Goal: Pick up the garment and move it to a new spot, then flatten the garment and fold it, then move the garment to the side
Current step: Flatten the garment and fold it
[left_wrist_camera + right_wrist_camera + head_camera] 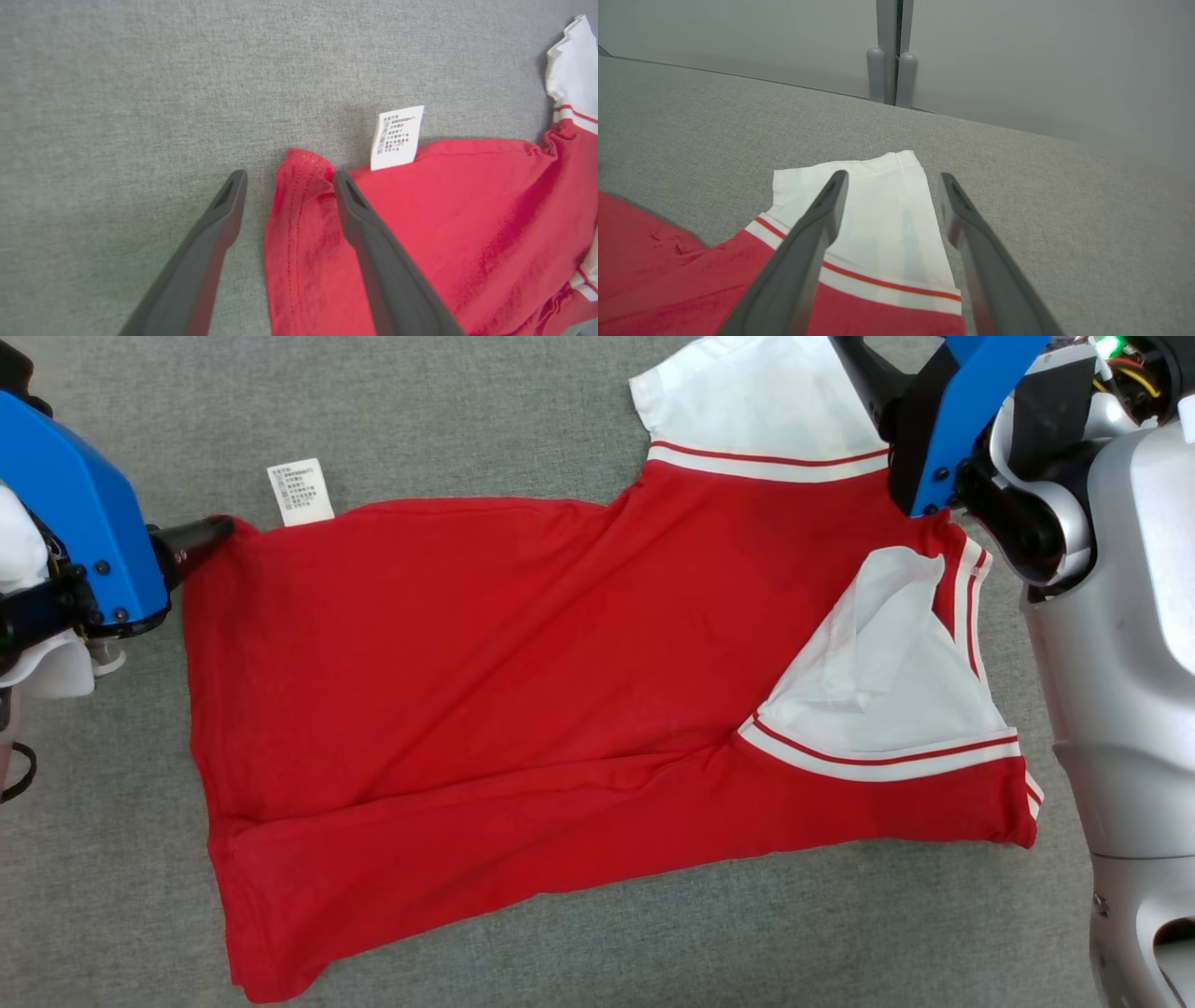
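I expect the white care label (300, 492) to flip onto the garment's red body when I fold the garment's far edge (448, 504) over, since the label sticks out past it.
The garment (523, 663) is a red T-shirt with white sleeves, spread across a grey fabric surface (467, 420) with some creases. Its white care label (301, 492) sticks out at the far left hem. One white sleeve (756, 392) lies flat at the back; the other sleeve (878, 681) is folded onto the red body. My left gripper (289, 175) is open, its fingers straddling the red hem corner (303, 163) next to the label (397, 137). My right gripper (893, 175) hangs open above the back sleeve (878, 219), nothing between its fingers.
My silver right arm (1120, 709) fills the right edge of the head view. In the right wrist view the surface ends at a back edge (1017, 128), with grey wall panels and a vertical post (892, 70) behind it. Bare grey fabric (117, 93) lies left of the hem.
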{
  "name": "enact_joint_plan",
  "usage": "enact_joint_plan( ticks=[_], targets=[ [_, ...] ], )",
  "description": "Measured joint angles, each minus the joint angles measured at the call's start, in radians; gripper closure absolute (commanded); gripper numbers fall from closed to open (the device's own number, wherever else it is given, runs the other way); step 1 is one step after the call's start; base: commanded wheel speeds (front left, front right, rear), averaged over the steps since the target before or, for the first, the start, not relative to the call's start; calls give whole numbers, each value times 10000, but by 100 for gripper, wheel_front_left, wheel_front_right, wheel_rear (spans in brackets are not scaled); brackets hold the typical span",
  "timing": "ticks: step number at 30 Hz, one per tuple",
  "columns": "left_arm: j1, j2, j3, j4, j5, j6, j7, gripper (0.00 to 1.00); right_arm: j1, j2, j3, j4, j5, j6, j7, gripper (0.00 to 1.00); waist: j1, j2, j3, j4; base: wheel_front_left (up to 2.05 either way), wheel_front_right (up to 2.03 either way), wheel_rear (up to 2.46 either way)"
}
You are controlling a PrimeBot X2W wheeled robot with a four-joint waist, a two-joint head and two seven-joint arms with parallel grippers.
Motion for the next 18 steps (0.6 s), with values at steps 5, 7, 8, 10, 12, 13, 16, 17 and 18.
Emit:
enact_joint_plan(
  ticks=[5,7,8,10,12,13,16,17,18],
  targets=[
    [306,50,-8,-224,150,247,-196,0,-160,65,84,253,146,0,-203,0,-1,0,121,-141,0,0,0],
    [365,15,-13,-284,132,290,-207,0,-257,54,105,336,144,0,-230,0,-1,0,211,-164,0,0,0],
    [363,52,-58,-337,222,288,-257,0,-293,40,109,362,146,0,-253,0,-1,0,252,-163,0,0,0],
    [345,186,-190,-393,633,205,-472,43,-355,13,104,435,146,0,-293,0,-2,0,338,-154,0,0,0],
    [295,307,-403,-374,1018,71,-723,74,-439,2,81,610,140,0,-290,0,-1,0,393,-111,0,0,0],
    [278,297,-443,-343,1110,56,-825,100,-493,-10,50,704,134,0,-232,0,-2,0,413,-76,0,0,0],
    [239,25,-539,-313,1290,-27,-1365,100,-785,-127,-111,1154,-27,0,12,0,-2,0,481,122,0,0,0],
    [228,-153,-625,-316,1300,-107,-1551,100,-944,-199,-230,1386,-117,0,125,0,-2,0,504,227,0,0,0],
    [216,-313,-667,-301,1304,-151,-1741,100,-1086,-276,-355,1628,-226,0,236,0,-2,0,519,351,0,0,0]
  ],
)
